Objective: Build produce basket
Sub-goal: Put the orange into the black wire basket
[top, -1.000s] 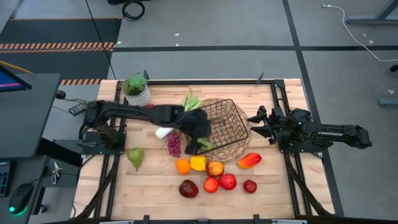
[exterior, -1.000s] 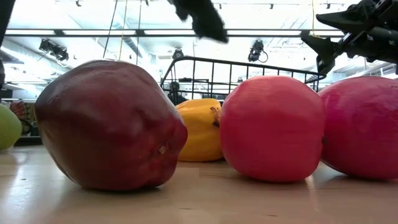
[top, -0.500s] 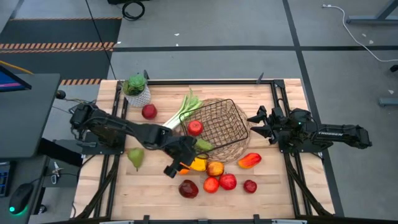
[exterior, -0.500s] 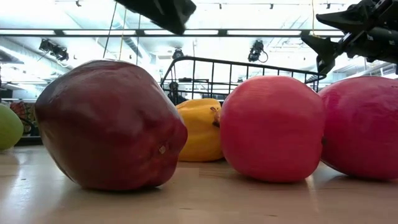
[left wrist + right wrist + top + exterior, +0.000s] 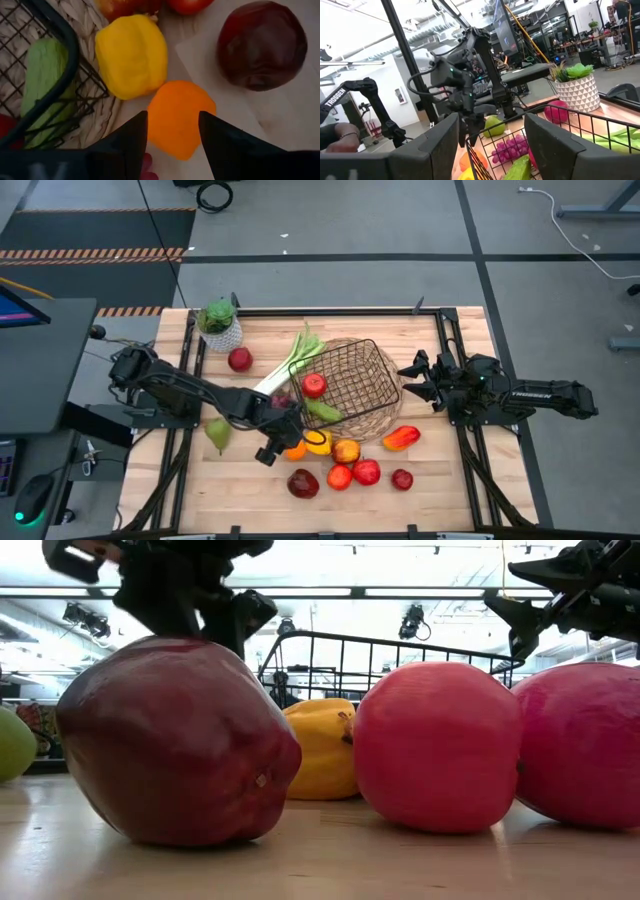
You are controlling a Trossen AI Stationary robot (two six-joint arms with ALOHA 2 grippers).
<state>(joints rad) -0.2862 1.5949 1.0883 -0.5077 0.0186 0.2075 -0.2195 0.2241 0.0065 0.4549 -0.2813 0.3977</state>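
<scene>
The fingers of my left gripper are narrower than the orange fruit and off its middle, so next I back up, open wider, turn and straddle the whole fruit.
The wire basket stands upright mid-table, with a red apple and a green vegetable inside. A leek lies at its left. An orange fruit, a yellow pepper and a dark red apple rest on the wood near it. My left gripper hangs open just over the orange fruit, its fingers set narrower than the fruit and off its middle; whether they touch it does not show. My right gripper waits open at the table's right, beside the basket.
Red apples, a small one and a red pepper lie toward the near edge. A green pear sits on the near-edge side of my left arm. A potted plant and another apple stand far left.
My left gripper has left the basket's near-left rim, going toward the table's near edge and a little left while sinking. It now hangs low over the orange fruit. Leek and far-left apple, covered by the arm before, show again. No fruit has moved.
</scene>
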